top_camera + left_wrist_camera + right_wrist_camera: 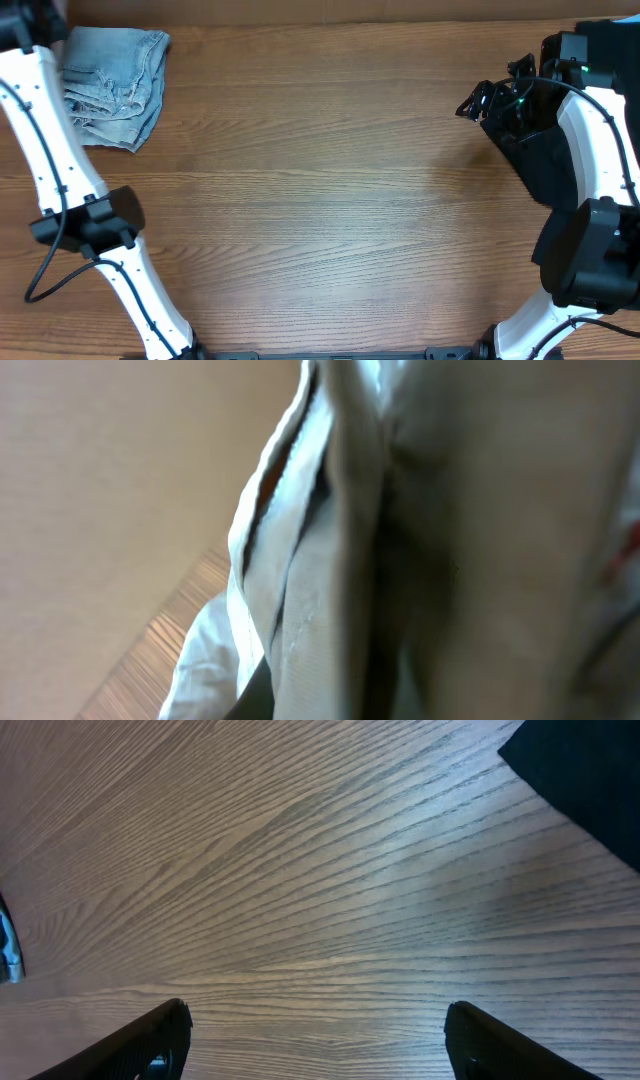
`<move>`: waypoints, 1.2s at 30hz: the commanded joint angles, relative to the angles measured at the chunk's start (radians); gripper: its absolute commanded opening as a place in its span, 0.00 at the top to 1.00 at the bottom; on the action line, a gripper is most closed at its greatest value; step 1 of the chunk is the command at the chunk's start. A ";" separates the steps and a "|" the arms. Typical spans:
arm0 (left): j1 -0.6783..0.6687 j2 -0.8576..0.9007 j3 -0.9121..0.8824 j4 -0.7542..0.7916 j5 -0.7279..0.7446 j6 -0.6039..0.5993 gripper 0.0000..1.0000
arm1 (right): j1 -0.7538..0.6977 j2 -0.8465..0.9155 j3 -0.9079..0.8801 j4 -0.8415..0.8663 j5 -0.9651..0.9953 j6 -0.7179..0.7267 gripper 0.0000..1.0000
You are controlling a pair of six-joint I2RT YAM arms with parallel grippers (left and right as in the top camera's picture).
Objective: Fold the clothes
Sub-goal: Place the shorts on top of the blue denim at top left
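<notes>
The robot's left gripper has the beige garment (312,605) out past the folded denim garment, so it should pull the beige garment back and set it down onto the denim (120,82).
A folded light-blue denim garment (115,85) lies at the table's far left corner. A black garment (545,165) lies at the right edge under my right arm, and its corner shows in the right wrist view (590,780). My right gripper (315,1030) is open and empty over bare wood, just left of the black garment (478,102). My left arm reaches past the far left corner and its fingers do not show. The left wrist view is filled by a blurred beige garment (450,540) with white lining (215,650), very close to the camera.
The wooden table (330,200) spans the overhead view. A plain beige surface (90,490) stands behind the garment in the left wrist view. The arm bases sit at the front edge, well in from the corners.
</notes>
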 commanded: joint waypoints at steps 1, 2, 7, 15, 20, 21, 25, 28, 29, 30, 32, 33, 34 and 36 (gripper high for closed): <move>0.052 -0.030 0.031 0.081 0.030 0.026 0.96 | 0.003 0.002 0.000 0.002 0.003 -0.004 0.15; 0.057 -0.027 0.023 0.097 0.071 0.043 0.96 | 0.003 0.002 0.000 0.002 0.003 0.001 0.15; 0.051 -0.016 -0.055 0.147 0.141 0.050 0.96 | 0.003 0.002 0.000 -0.001 0.003 0.007 0.15; 0.023 0.027 -0.253 0.272 0.156 0.071 0.96 | 0.003 0.002 0.000 -0.035 0.031 0.006 0.15; -0.013 0.038 -0.364 0.346 0.198 0.072 0.96 | 0.003 0.002 0.000 -0.046 0.045 0.006 0.15; -0.023 0.038 -0.377 0.352 0.210 0.072 0.96 | 0.003 0.002 0.000 -0.046 0.045 0.006 0.15; -0.063 0.039 -0.402 0.353 0.278 0.072 0.96 | 0.003 0.002 0.000 -0.046 0.045 0.006 0.15; -0.102 0.039 -0.424 0.353 0.310 0.072 0.96 | 0.003 0.002 0.000 -0.046 0.044 0.006 0.14; -0.118 0.039 -0.436 0.354 0.310 0.072 0.96 | 0.003 0.002 0.000 -0.046 0.045 0.006 0.14; -0.132 0.039 -0.448 0.357 0.309 0.072 0.96 | 0.003 0.002 0.000 -0.046 0.045 0.006 0.14; -0.161 0.039 -0.478 0.355 0.309 0.073 0.95 | 0.003 0.002 0.000 -0.046 0.045 0.006 0.14; -0.172 0.039 -0.494 0.354 0.309 0.073 0.94 | 0.003 0.002 0.000 -0.046 0.045 0.006 0.14; -0.183 0.039 -0.513 0.356 0.309 0.073 0.89 | 0.003 0.002 0.000 -0.046 0.045 0.006 0.14; -0.200 0.039 -0.551 0.357 0.308 0.097 0.55 | 0.003 0.002 0.000 -0.046 0.045 0.006 0.14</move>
